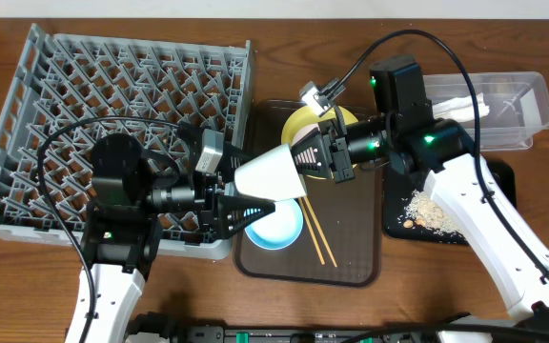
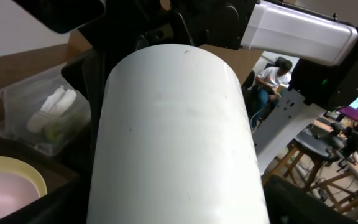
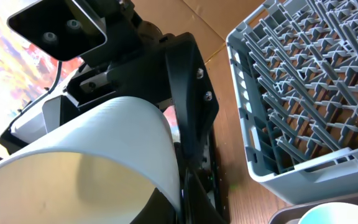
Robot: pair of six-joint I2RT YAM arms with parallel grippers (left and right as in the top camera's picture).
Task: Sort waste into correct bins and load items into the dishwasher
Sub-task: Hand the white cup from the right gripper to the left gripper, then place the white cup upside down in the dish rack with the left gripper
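Observation:
Next, my right gripper opens from its hold on the white cup's rim (image 1: 296,171) and backs off, so that my left gripper, around the cup's side, can lower the cup into the dish rack (image 1: 177,227).
The white cup (image 1: 273,171) hangs on its side in the air between both arms, above the brown tray's left edge. My right gripper (image 1: 317,157) is shut on its rim, with one finger inside the cup (image 3: 73,180). My left gripper (image 1: 246,205) has a finger on each side of the cup's outer wall (image 2: 173,137), which fills its view. The grey dish rack (image 1: 93,86) lies at the left. The yellow plate (image 1: 305,122), light blue bowl (image 1: 274,229) and chopsticks (image 1: 315,233) lie on the brown tray. The pink bowl is on the yellow plate.
The brown serving tray (image 1: 360,257) sits mid-table. The clear tub (image 1: 518,110) at the back right holds the white napkin (image 2: 58,102) and a green wrapper (image 2: 55,130). The black tray (image 1: 498,186) holds white rice grains (image 1: 430,211). The rack's corner (image 3: 316,81) is close to my left wrist.

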